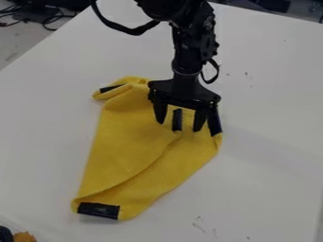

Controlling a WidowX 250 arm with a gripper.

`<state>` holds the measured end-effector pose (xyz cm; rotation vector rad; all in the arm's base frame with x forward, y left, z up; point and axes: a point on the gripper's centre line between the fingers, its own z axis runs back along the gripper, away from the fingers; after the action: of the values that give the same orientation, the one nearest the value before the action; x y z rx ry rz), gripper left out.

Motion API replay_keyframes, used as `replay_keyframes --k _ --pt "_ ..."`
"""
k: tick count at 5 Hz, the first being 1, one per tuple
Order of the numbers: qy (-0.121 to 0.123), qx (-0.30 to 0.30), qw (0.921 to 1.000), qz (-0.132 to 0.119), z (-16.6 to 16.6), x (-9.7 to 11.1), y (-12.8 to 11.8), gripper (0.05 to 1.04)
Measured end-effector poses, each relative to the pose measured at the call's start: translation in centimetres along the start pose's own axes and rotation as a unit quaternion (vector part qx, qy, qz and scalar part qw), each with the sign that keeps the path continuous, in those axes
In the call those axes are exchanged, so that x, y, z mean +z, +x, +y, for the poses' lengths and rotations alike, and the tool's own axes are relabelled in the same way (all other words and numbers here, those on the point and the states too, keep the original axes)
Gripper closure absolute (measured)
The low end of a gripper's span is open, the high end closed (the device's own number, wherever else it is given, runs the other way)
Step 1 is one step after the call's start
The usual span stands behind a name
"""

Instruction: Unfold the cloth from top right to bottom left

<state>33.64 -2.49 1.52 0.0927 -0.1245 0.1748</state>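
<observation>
My gripper is about to pull; a layer edge crosses the yellow cloth diagonally, so the taped flap will then fold open while the layer beneath stays spread.
My gripper (pixel 180 126) hangs over the upper right part of the yellow cloth (pixel 129 146), its two fingers apart. Between them a strip of black tape (pixel 177 120) on the cloth is visible, with nothing held. The cloth lies partly folded, a layer edge running diagonally from near the gripper toward the lower left. More black tape marks its lower left corner (pixel 98 210), its right edge (pixel 214 124) and its curled upper left corner (pixel 112 88). Whether the fingertips touch the cloth, I cannot tell.
The cloth rests on a white table (pixel 271 156) whose left edge runs diagonally. Dark cables (pixel 47 18) lie beyond that edge at the upper left. At the bottom left corner are an orange-brown item (pixel 24 237) and a dark one beside it.
</observation>
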Motion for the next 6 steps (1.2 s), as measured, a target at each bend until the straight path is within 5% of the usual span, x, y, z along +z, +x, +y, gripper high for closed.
replay_keyframes --k 1,4,6 --pt "-0.004 -0.001 1.0 0.001 0.14 -0.08 0.24 0.217" --pt "-0.003 -0.007 0.9999 0.006 0.23 -0.04 0.65 0.843" --pt "-0.001 -0.007 0.9999 0.008 0.68 0.16 0.95 1.03"
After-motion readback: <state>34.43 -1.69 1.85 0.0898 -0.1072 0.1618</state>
